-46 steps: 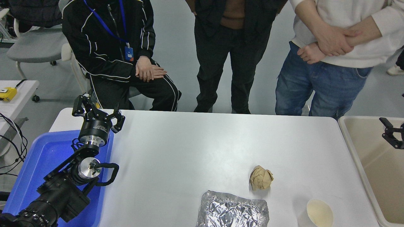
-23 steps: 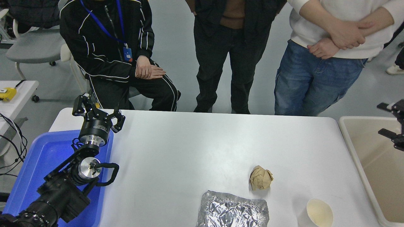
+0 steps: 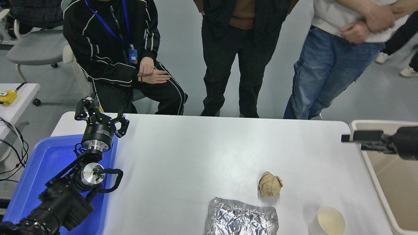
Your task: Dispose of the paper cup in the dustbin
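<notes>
The white paper cup stands by itself with an open rim (image 3: 331,207). Its opening will tip towards my right gripper when I lift the cup.
The white paper cup (image 3: 328,222) stands upright at the table's front right, its cream inside showing. The beige dustbin (image 3: 402,189) sits off the table's right edge, right of the cup. My right gripper (image 3: 353,142) comes in from the right edge over the dustbin's far left rim, pointing left. It is open and empty, well beyond and above the cup. My left gripper (image 3: 102,115) is parked open at the far left, over the blue tray's far corner.
A crumpled brown paper ball (image 3: 270,184) lies left of and beyond the cup. A crinkled foil tray (image 3: 241,219) sits at the front edge. A blue tray (image 3: 39,163) is under the left arm. Three people are at the far side.
My right gripper has moved left from over the dustbin to its left rim and turned to point left. The person at the right has shifted right. The cup has not moved.
</notes>
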Robot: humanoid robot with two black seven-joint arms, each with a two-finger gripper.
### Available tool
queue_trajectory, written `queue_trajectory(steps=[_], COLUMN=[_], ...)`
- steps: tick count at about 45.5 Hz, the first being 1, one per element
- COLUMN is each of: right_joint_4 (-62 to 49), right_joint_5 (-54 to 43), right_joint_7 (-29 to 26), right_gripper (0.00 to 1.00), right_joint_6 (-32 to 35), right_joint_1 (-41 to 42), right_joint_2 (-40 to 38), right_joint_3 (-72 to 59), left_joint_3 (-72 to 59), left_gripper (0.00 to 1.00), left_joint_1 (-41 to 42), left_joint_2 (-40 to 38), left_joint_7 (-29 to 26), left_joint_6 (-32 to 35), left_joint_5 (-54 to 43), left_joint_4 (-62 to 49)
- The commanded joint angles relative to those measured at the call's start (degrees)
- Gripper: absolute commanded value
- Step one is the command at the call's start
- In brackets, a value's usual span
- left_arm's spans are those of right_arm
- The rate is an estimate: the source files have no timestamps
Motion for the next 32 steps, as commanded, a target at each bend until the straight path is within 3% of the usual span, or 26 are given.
queue_trajectory(steps=[1,15,32], right_joint_4=[7.4,10.7,11.8], right_joint_5=[-13.1,-13.0,-11.5], right_joint_7=[0.0,0.0,-0.1], right_gripper=[1.00,1.00,1.00], right_joint_6=[-0.6,-7.7,-13.5], right_joint_1=[0.8,-5.9,-7.3], right_joint_2=[-2.6,-7.4,-5.7], right_joint_3=[-8.3,-10.6,-10.2], left_joint_3=[0.0,0.0,0.0], left_gripper=[1.00,1.00,1.00], left_joint_1=[0.0,0.0,0.0], left_joint_2=[0.0,0.0,0.0], left_joint_7=[0.0,0.0,0.0], left_joint_6=[0.0,0.0,0.0], left_joint_5=[0.0,0.0,0.0], left_joint_4=[0.0,0.0,0.0])
